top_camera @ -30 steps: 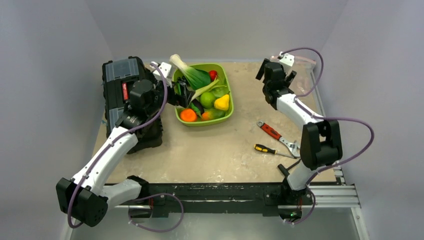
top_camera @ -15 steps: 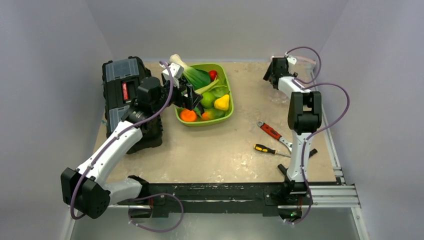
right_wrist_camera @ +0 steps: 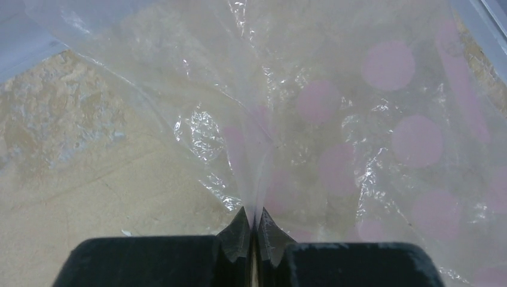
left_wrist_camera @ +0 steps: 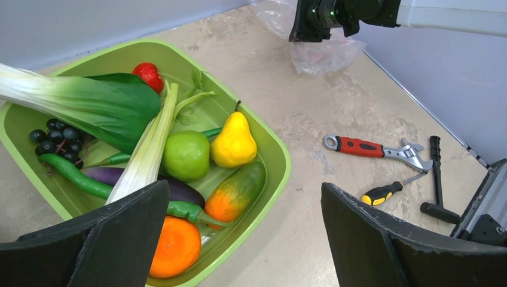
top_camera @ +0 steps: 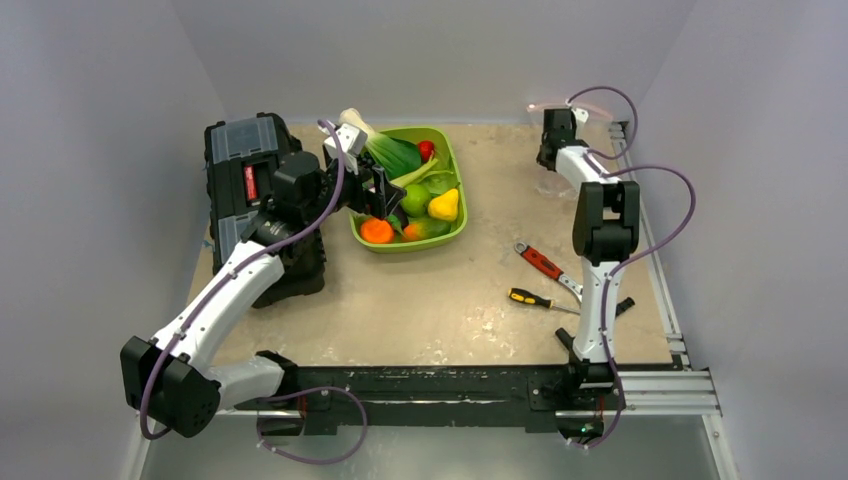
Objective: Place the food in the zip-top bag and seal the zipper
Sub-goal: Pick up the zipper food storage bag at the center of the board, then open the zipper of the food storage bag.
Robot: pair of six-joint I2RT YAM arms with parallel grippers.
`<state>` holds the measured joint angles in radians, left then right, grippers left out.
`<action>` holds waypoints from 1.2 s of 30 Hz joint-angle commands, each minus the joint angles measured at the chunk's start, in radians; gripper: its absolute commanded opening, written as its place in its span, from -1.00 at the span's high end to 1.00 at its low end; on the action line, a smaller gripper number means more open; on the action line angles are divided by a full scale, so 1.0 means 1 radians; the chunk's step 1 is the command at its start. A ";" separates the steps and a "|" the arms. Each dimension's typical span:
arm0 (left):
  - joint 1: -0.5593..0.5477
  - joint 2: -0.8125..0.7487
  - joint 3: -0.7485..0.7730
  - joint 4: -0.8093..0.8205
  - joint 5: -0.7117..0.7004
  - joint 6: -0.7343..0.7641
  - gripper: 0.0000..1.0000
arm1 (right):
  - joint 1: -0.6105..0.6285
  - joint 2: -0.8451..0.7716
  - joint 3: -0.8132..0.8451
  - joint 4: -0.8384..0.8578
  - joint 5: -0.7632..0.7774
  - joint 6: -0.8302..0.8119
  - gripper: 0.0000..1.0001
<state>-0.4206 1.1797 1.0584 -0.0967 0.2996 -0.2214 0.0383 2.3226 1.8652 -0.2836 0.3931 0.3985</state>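
Note:
The zip-top bag is held in my right gripper by a fold (right_wrist_camera: 255, 200) far away from the pink zipper, so next my left gripper grabs the bag by its zipper end (top_camera: 540, 107).
The food lies in a green tray (left_wrist_camera: 281, 164): a round orange fruit (left_wrist_camera: 173, 245), a yellow pear (left_wrist_camera: 234, 142), a green apple (left_wrist_camera: 186, 154), a red piece (left_wrist_camera: 148, 74) and leafy greens. My left gripper (left_wrist_camera: 244, 188) hangs open over the tray's left part, with nothing between its fingers. The zip-top bag (right_wrist_camera: 359, 119), clear with pink dots, lies crumpled at the far right of the table (left_wrist_camera: 326, 54). My right gripper (right_wrist_camera: 254, 224) is shut on a raised fold of it (top_camera: 553, 150). A pale pink strip, the zipper (right_wrist_camera: 463, 78), runs along the bag's far side.
A black toolbox (top_camera: 250, 190) stands left of the tray, under my left arm. A red-handled wrench (top_camera: 545, 265), a yellow-and-black screwdriver (top_camera: 530, 298) and a black hammer (left_wrist_camera: 435, 173) lie on the right half of the table.
My right arm reached to the far right corner and its gripper closed on the bag. My left gripper swung right over the tray, then stayed put, still open.

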 commanded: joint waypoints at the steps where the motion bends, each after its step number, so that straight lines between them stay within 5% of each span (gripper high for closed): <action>1: -0.002 -0.018 0.046 0.009 0.018 0.001 -0.94 | -0.001 -0.108 -0.043 0.030 -0.051 -0.051 1.00; 6: -0.001 -0.018 0.062 -0.019 0.028 0.024 -0.94 | 0.017 -0.431 -0.390 0.259 -0.283 0.005 1.00; 12: 0.016 -0.025 0.071 -0.028 0.059 -0.009 -0.90 | 0.046 -0.811 -0.974 0.784 -0.642 0.068 1.00; 17: 0.145 -0.021 0.053 0.076 0.216 -0.229 -0.91 | 0.147 -0.935 -1.336 1.373 -0.908 0.199 1.00; 23: 0.215 0.064 0.132 0.005 0.322 -0.379 -0.89 | 0.297 -1.104 -1.486 1.424 -0.946 0.093 1.00; 36: 0.218 0.219 0.186 -0.074 0.429 -0.543 -0.80 | 0.308 -1.319 -1.590 1.248 -1.034 -0.077 1.00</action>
<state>-0.2050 1.3712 1.1931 -0.1680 0.6483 -0.6827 0.3420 1.0473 0.2890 0.9817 -0.6067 0.3813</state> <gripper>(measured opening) 0.900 0.004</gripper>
